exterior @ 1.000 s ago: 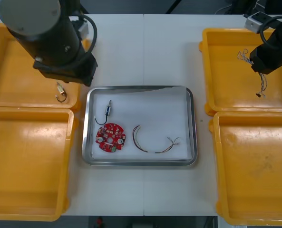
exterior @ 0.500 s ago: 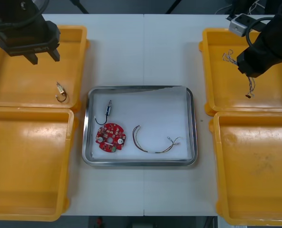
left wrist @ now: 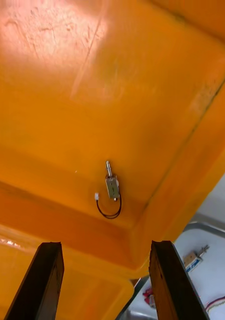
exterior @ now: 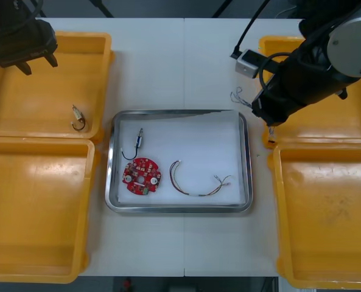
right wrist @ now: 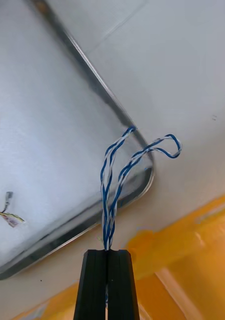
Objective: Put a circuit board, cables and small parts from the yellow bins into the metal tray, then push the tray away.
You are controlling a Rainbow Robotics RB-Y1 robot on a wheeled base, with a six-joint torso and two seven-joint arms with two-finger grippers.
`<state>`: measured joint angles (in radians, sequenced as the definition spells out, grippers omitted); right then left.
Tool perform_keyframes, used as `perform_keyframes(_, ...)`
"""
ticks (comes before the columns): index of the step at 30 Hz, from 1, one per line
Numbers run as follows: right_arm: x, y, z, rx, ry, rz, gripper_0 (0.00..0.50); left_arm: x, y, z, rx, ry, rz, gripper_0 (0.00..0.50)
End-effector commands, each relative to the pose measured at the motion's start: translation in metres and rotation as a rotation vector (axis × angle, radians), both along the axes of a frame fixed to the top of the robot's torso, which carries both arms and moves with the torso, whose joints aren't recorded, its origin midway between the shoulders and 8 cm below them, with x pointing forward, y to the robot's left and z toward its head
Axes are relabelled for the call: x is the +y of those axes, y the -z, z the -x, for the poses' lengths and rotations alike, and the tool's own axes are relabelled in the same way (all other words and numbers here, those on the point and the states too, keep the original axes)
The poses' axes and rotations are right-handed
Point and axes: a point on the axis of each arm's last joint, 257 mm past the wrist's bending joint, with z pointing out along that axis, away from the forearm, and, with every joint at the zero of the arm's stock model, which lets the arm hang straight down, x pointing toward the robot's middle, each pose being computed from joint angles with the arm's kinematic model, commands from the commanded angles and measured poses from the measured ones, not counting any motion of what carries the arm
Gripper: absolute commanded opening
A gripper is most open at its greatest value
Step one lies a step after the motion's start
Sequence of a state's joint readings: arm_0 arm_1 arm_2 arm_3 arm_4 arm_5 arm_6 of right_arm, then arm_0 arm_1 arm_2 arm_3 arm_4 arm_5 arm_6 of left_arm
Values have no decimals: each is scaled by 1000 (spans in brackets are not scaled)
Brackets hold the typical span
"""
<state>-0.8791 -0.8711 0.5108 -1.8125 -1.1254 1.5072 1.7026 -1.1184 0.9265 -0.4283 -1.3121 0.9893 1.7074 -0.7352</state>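
Note:
My gripper will lift the small metal part point(exterior: 77, 112) from the yellow bin, and its black wire point(exterior: 78, 129) should come along still curled, because the wire curves out from the metal part's end.
My right gripper point(right wrist: 107, 254) is shut on a twisted blue and white cable point(right wrist: 115, 167), whose loops hang over the corner of the metal tray point(right wrist: 142, 182). In the front view the right arm point(exterior: 296, 82) reaches from the far right yellow bin point(exterior: 326, 121) to the tray's point(exterior: 179, 209) far right corner, with the cable point(exterior: 238, 97) beside it. In the tray lie a round red circuit board point(exterior: 141, 177), a small metal part point(exterior: 138, 142) with a black wire, and a red and yellow cable point(exterior: 198, 184). My left gripper point(exterior: 37, 64) stands open over the far left bin point(exterior: 22, 103).
A small metal part point(exterior: 77, 118) with a black wire lies in the far left bin, ahead of the left fingers point(left wrist: 45, 280) and between them. The two near bins point(exterior: 34, 207) point(exterior: 326, 213) flank the tray. Bare table lies beyond the tray.
The right arm has carried the blue and white cable leftward, from over the far right bin to the tray's far right corner. The left arm has drawn back to the far left.

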Motion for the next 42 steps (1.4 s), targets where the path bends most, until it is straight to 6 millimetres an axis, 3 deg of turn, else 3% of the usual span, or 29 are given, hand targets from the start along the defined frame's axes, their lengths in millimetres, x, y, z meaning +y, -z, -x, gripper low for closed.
perform_keyframes(1,29,-7,10,-31,-124,48,0,18,-16,-18,-97,-104,25,500)
perform_keyframes(11,72,12,14,-100,-295,120,0,15,36,-28,-104,-96,14,500)
perform_keyframes(19,97,37,2,-172,-399,187,0,-6,80,-31,-99,-72,27,500)
perform_keyframes(25,106,46,-8,-181,-492,230,0,-18,106,-30,-91,-58,45,500)
perform_keyframes(38,121,57,-32,-222,-638,277,0,-17,136,-27,-92,-52,44,500)
perform_keyframes(42,120,64,-35,-216,-631,274,51,-18,146,-27,-90,-37,11,500)
